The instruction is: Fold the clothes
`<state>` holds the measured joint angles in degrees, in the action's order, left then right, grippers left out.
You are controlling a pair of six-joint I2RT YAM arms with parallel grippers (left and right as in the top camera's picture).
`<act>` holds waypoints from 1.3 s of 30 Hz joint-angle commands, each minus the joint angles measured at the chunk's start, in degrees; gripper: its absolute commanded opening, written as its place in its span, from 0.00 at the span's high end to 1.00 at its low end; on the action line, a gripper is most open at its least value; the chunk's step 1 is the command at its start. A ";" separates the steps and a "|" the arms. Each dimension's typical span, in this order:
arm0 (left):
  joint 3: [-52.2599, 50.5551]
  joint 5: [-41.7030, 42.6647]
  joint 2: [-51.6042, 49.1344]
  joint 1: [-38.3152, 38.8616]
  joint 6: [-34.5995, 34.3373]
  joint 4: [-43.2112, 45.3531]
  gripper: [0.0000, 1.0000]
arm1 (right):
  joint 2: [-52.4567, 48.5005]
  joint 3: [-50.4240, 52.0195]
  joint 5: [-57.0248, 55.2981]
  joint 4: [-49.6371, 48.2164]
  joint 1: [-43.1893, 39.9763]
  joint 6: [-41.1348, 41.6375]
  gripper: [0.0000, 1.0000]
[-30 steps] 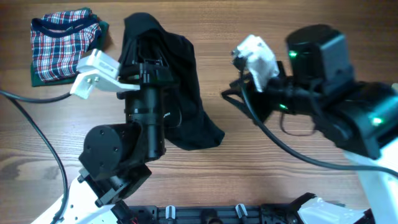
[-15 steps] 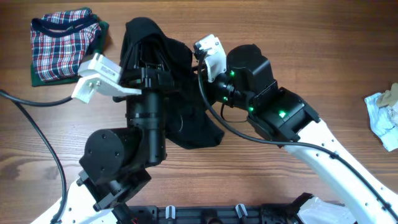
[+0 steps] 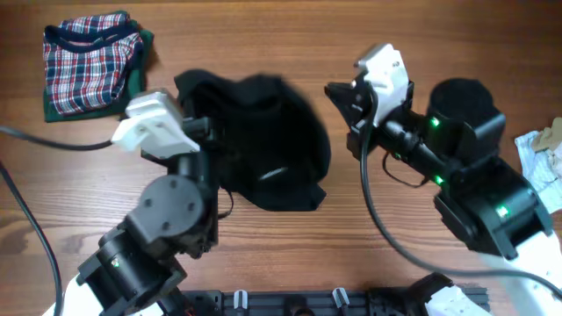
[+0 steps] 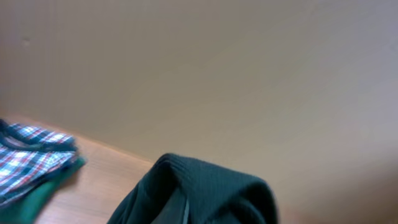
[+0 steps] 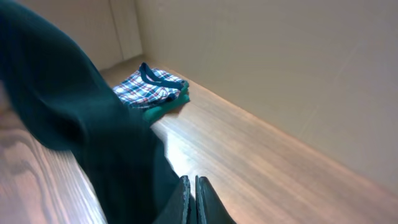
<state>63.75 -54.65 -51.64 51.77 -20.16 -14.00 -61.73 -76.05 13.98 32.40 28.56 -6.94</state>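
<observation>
My right gripper should take over, since the black shirt hangs bunched (image 3: 272,132) from my left gripper, and lay it in the middle of the table before folding.
The black shirt (image 3: 272,145) lies bunched at mid-table, partly lifted between the two arms. My left gripper (image 3: 213,139) reaches into its left side. In the left wrist view the shirt (image 4: 205,190) drapes over the jaws and hides the fingers, so the grip reads as shut on fabric. My right gripper (image 3: 341,95) is at the shirt's upper right edge. In the right wrist view its fingers (image 5: 193,190) are pressed together, and the shirt (image 5: 93,143) runs right up to them on the left.
The folded plaid garment (image 3: 88,57) lies at the far left corner, also in the wrist views as the plaid garment (image 5: 152,87) and the plaid garment (image 4: 28,158). A pale crumpled cloth (image 3: 543,158) sits at the right edge. Black cables trail over the table's left side.
The right gripper shut and drew back to the right from over the shirt. The shirt has spread wider toward the right. The left arm shifted down and toward the front.
</observation>
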 commanded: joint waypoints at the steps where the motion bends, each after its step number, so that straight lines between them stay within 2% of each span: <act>1: 0.46 1.05 0.63 0.26 0.28 -8.15 0.84 | 2.29 -1.53 0.13 2.45 -0.31 -8.28 0.96; 3: 0.46 7.34 0.63 0.26 0.28 -14.51 0.77 | 2.32 -1.53 -0.24 4.98 -0.31 -9.55 0.96; 5: 0.46 14.27 0.22 0.26 0.26 -18.64 0.75 | 1.84 -1.53 -0.22 7.58 -0.31 -9.57 0.96; 7: 0.46 18.99 -1.07 0.26 0.26 -21.16 0.79 | 0.96 -1.51 0.28 10.75 -0.28 -9.31 0.96; 8: 0.46 19.54 -1.99 0.26 0.22 -22.14 0.88 | 0.37 -1.51 0.63 12.46 -0.31 -8.44 0.96; 9: 0.46 19.52 -3.15 0.24 0.22 -22.95 0.94 | -0.72 -1.51 0.63 14.47 -0.31 -6.27 0.96; 10: 0.46 19.54 -4.17 0.24 -0.02 -23.30 0.96 | -1.97 -1.51 0.63 16.39 -0.31 -3.72 0.96; 13: 0.46 19.71 -6.60 -0.02 -3.72 -25.57 0.89 | -8.79 -1.11 0.61 21.90 -0.31 5.90 0.96; 16: 0.46 19.69 -7.23 -2.47 -11.65 -30.67 0.85 | -16.72 -1.03 0.63 22.38 -0.31 15.37 0.95; 17: 0.46 19.71 -6.78 -4.42 -15.13 -32.89 0.82 | -19.85 -1.03 0.68 21.75 -0.31 19.19 0.89; 18: 0.46 19.76 -6.19 -6.34 -18.14 -34.58 0.76 | -22.27 -1.03 0.70 21.46 -0.31 22.34 0.71; 19: 0.46 20.46 -5.55 -8.04 -20.33 -35.95 0.67 | -25.18 -0.94 1.73 21.22 -0.31 24.22 0.60; 20: 0.46 22.27 -5.03 -10.03 -21.05 -36.57 0.57 | -27.26 -0.70 2.82 20.96 -0.28 24.28 0.45; 21: 0.46 24.37 -4.92 -11.63 -21.03 -36.85 0.49 | -29.51 -0.17 3.19 20.70 -0.31 25.09 0.24; 22: 0.46 26.91 -5.09 -13.84 -21.03 -37.55 0.44 | -32.15 0.02 3.23 20.61 -0.31 25.18 0.17; 24: 0.46 28.72 -5.77 -16.26 -21.03 -38.97 0.40 | -36.09 0.02 3.19 19.98 -0.31 25.16 0.15; 28: 0.46 30.45 -7.06 -18.18 -21.03 -39.89 0.39 | -42.56 0.07 3.19 17.79 -0.31 25.18 0.17; 32: 0.46 30.53 -7.37 -18.18 -21.03 -39.87 0.39 | -47.28 1.75 3.21 15.58 -0.31 25.14 0.23; 34: 0.46 30.64 -7.37 -18.18 -21.03 -39.89 0.39 | -48.54 4.35 4.04 12.44 -0.28 25.11 0.41; 35: 0.46 30.62 -7.37 -18.18 -21.03 -39.85 0.39 | -48.61 5.68 4.09 11.04 -0.28 25.11 0.60; 36: 0.46 30.64 -7.37 -18.18 -21.03 -39.80 0.39 | -48.61 6.12 4.07 10.60 -0.28 25.03 0.66; 38: 0.46 30.86 -7.37 -18.18 -21.03 -39.65 0.39 | -48.61 6.27 4.15 9.99 -0.28 24.46 0.85; 39: 0.46 30.88 -7.37 -18.18 -21.03 -39.67 0.39 | -48.61 6.27 4.17 9.70 -0.28 24.33 0.90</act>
<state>63.92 -24.47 -58.94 33.93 -40.23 -53.82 -109.67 -69.95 17.06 42.92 28.40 17.67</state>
